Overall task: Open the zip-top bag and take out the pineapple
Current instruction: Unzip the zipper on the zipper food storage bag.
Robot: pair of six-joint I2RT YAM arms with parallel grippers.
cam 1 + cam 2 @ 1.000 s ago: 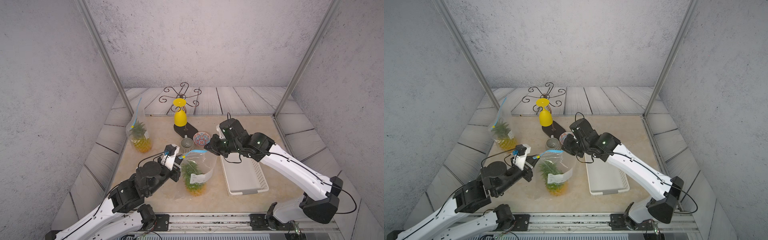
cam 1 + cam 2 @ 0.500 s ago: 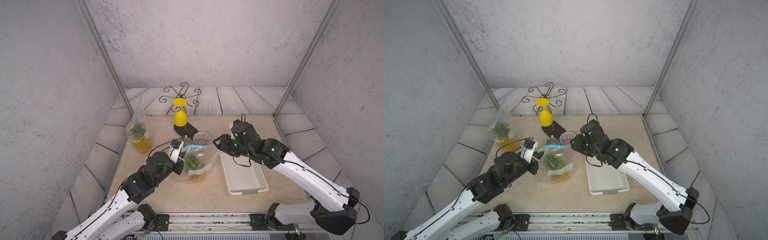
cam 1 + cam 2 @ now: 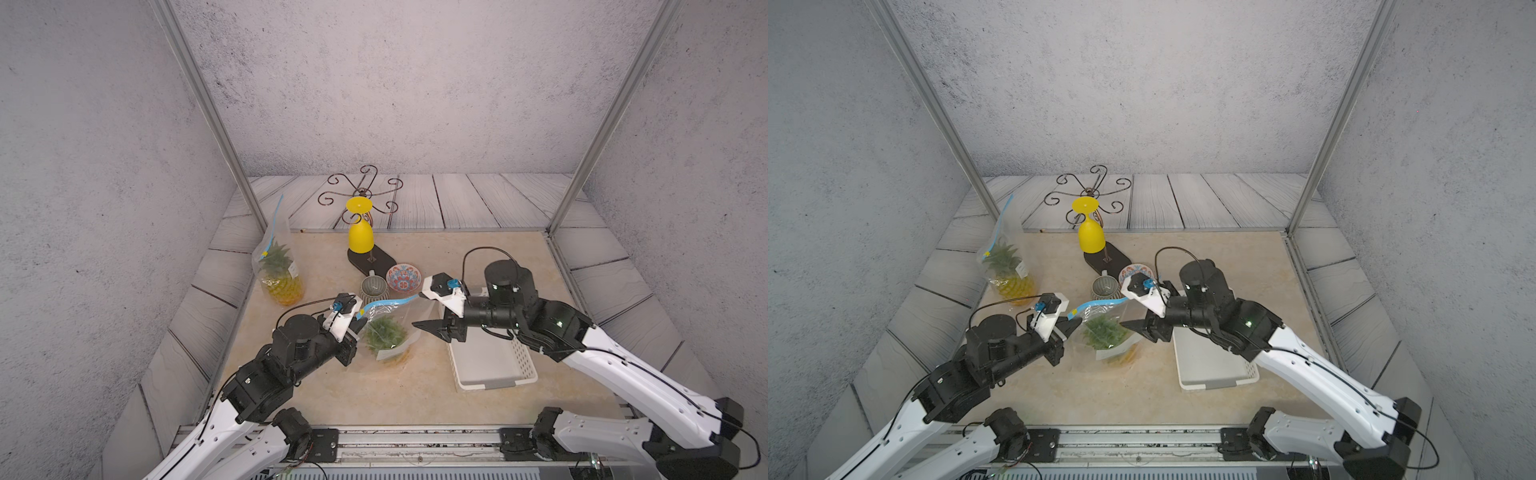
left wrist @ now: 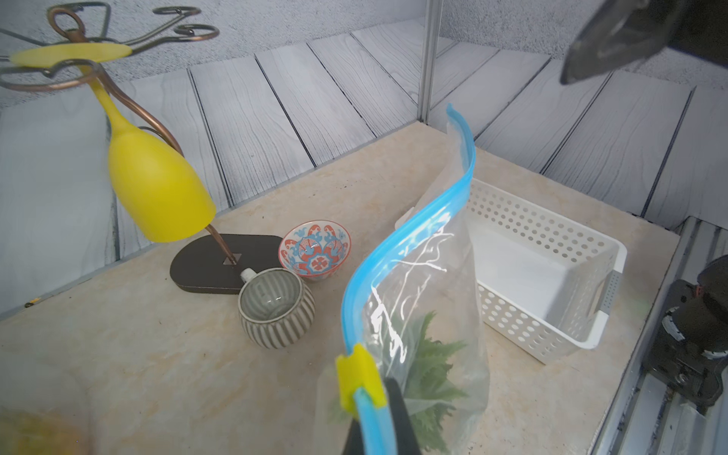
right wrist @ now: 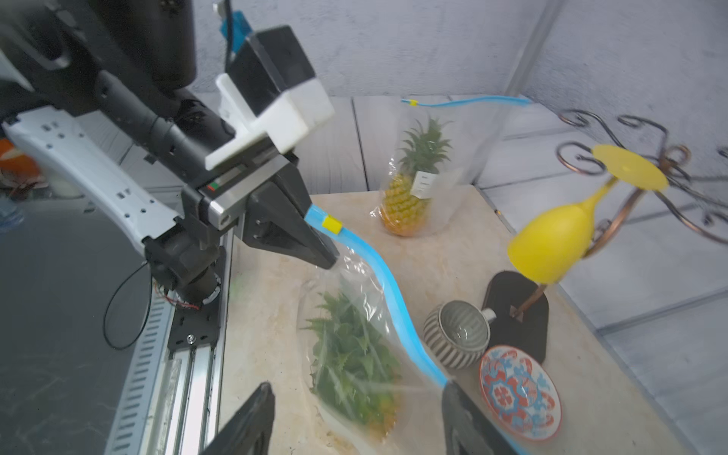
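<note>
The fingers of the robot's left gripper extend beneath the yellow slider [image 5: 332,224], so the right gripper needs to hold the bag's blue strip [image 5: 392,294] while the left gripper turns and takes hold of the blue strip's end again.
The clear zip-top bag [image 3: 399,311] with its blue zip strip [image 4: 413,220] stands mid-table, and the pineapple [image 3: 386,336] is inside it, leaves up. My left gripper [image 3: 360,318] is shut on the strip's end, just behind the yellow slider [image 4: 360,378]. My right gripper [image 3: 419,311] is open at the bag's other side. In the right wrist view its fingers straddle the bag's lower part [image 5: 356,425], and the strip's far end lies against one finger. The pineapple [image 5: 354,362] shows through the plastic. I cannot tell whether the zip is parted.
A second bagged pineapple [image 3: 280,274] stands at the back left. A yellow goblet [image 3: 360,235] hangs on a wire stand behind the bag, with a striped cup [image 3: 374,289] and a patterned bowl [image 3: 404,276] beside it. A white basket [image 3: 490,357] lies under my right arm.
My right gripper has opened and let go of the strip's end, drawing back slightly to the right. My left gripper has carried its end of the bag forward, so the bag stands further back.
</note>
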